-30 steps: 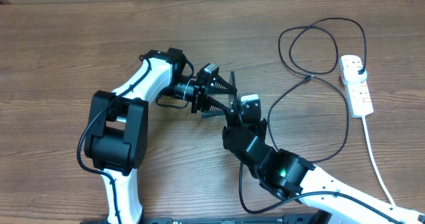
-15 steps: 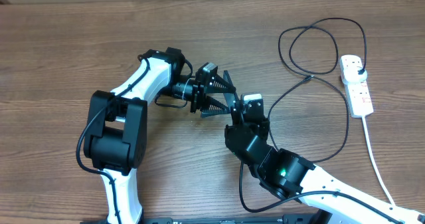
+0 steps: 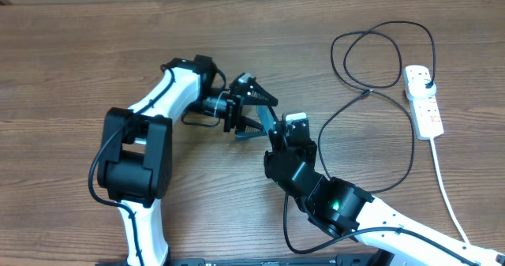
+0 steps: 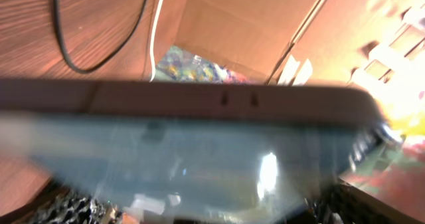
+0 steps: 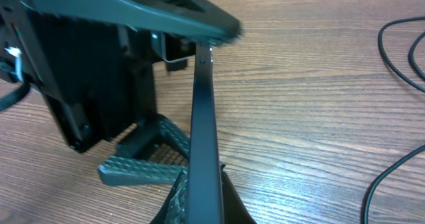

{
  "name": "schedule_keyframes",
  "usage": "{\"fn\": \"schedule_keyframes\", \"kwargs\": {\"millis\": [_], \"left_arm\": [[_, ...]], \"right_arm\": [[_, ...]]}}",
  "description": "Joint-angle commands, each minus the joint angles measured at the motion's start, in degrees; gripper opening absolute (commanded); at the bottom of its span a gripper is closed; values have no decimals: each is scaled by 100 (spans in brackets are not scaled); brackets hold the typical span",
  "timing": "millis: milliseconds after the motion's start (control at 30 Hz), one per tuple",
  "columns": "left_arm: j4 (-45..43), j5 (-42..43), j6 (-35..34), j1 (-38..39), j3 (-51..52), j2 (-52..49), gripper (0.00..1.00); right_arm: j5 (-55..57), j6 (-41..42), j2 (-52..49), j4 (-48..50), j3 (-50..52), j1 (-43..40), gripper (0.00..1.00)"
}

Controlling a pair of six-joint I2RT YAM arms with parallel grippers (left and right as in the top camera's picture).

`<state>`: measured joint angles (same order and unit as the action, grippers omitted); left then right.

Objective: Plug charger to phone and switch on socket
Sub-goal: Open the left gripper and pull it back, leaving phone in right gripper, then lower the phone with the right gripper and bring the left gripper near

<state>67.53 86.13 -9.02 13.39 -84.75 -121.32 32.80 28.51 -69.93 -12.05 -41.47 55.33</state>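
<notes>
Next, I move my left gripper back while my right gripper turns the phone's loose end (image 3: 266,111) toward it, because the phone's broad side (image 4: 186,161) lies across my left gripper's fingers.
The phone (image 3: 269,121) is held on edge above the table at the centre, a thin teal strip from overhead. My right gripper (image 3: 278,133) is shut on its lower end; in the right wrist view the phone (image 5: 202,104) rises as a dark slab from between my fingers (image 5: 204,201). My left gripper (image 3: 267,114) is open, its fingers straddling the phone's other end. The phone (image 4: 199,144) fills the left wrist view, blurred. The charger cable (image 3: 332,53) lies looped at the right, its plug in the socket (image 3: 424,104), its tip (image 3: 364,95) loose on the table.
The socket's thick white cord (image 3: 446,191) runs to the front right edge. A cardboard box (image 4: 246,24) stands beyond the table edge. Black cable (image 5: 398,51) lies to the right of my right gripper.
My left gripper's fingers have widened and turned slightly around the phone's end. My right gripper has kept its hold and barely moved.
</notes>
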Motion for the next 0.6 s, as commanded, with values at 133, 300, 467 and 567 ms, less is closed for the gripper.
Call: {"fn": "schedule_keyframes", "kwargs": {"millis": [133,300,467,567], "left_arm": [[2098,-739,2430,-564,-125,39,100],[2942,-1040,3801,-750,-52,201,100],[2940,-1123,4019,-765,-52,627,100],[2940,-1252,4028,-765,-52,1034,100]], "right_arm": [[122,763,472,-461,-175,9,4],[114,1692,1325,-1307,-175,9,4],[101,2542,2308,-2446,-173,9,4],[101,2798,2798,-2927,-173,9,4]]}}
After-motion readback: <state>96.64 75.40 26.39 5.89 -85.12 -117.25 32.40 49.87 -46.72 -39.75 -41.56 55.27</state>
